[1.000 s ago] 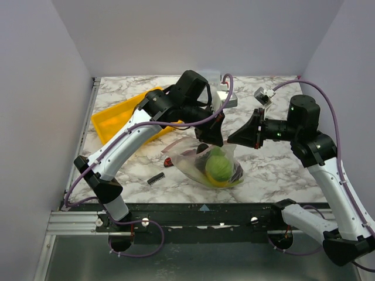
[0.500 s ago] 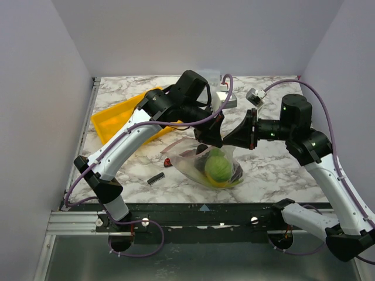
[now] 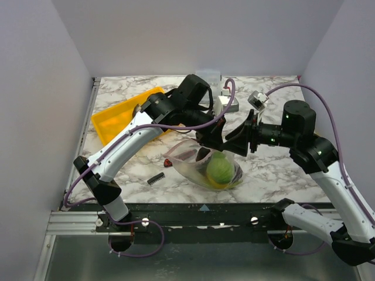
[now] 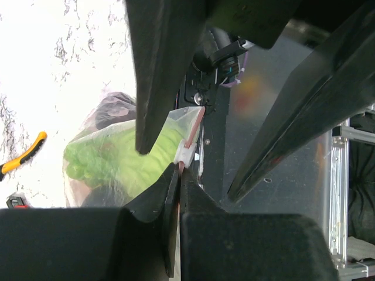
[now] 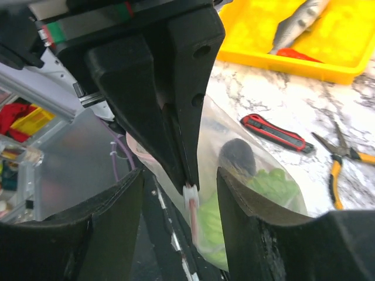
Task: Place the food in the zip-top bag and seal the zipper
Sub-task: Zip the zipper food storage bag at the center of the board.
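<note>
The zipper (image 4: 181,167) is pinched in my left gripper behind the white slider, so my right gripper should hold the zipper's end (image 4: 196,124) while my left gripper opens and grabs the slider.
The zip-top bag (image 3: 202,170) lies near the table's front with a green cabbage (image 3: 220,168) and other food inside. My left gripper (image 3: 215,139) is shut on the pinkish zipper (image 4: 195,126) at the bag's raised corner, its fingertips (image 4: 179,171) just behind the white slider (image 4: 183,153). My right gripper (image 3: 234,139) is open and faces the left one. In the right wrist view its two fingers (image 5: 258,222) stand on either side of the slider (image 5: 191,196) without touching it. A dark eggplant (image 5: 237,158) and the cabbage (image 5: 269,184) show through the plastic.
A yellow tray (image 3: 114,120) at the back left holds a grey fish (image 5: 299,20) and a red piece (image 5: 299,54). A red-handled knife (image 5: 275,132) lies left of the bag and yellow-handled pliers (image 5: 340,158) lie behind it. A clear box (image 3: 225,102) stands behind the arms.
My right gripper has opened and moved left, up to the left gripper, so its fingers now flank the slider. The left gripper still pinches the zipper, shifted slightly.
</note>
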Robot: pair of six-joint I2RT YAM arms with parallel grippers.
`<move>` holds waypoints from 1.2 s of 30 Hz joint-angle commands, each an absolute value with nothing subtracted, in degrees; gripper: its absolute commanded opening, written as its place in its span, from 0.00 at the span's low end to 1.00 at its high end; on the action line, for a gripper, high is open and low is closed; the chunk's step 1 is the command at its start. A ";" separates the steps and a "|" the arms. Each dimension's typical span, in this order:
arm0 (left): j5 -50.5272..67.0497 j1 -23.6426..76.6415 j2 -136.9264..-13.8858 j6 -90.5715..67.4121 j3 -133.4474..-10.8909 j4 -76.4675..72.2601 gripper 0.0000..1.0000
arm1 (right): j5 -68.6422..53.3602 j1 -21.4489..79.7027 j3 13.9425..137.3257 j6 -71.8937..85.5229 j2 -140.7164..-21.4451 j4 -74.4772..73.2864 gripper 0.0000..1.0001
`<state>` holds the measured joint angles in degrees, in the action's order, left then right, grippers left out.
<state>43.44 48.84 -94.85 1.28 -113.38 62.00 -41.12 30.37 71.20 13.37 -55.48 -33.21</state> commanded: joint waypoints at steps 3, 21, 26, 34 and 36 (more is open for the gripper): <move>43.18 48.98 -91.85 3.88 -111.88 60.49 0.00 | -35.78 30.68 73.15 8.72 -51.34 -41.14 0.50; 44.07 48.63 -92.43 4.96 -113.08 61.89 0.00 | -42.34 30.63 74.83 -1.00 -54.96 -46.69 0.10; 44.39 48.60 -92.46 5.49 -113.03 62.40 0.00 | -42.92 30.63 75.12 -1.05 -55.94 -45.63 0.11; 44.68 48.63 -92.44 5.80 -113.54 63.02 0.00 | -43.74 30.67 75.76 -2.14 -58.72 -46.42 0.12; 44.88 48.60 -92.38 6.04 -113.73 63.18 0.00 | -42.52 30.67 75.26 -1.73 -58.52 -45.62 0.01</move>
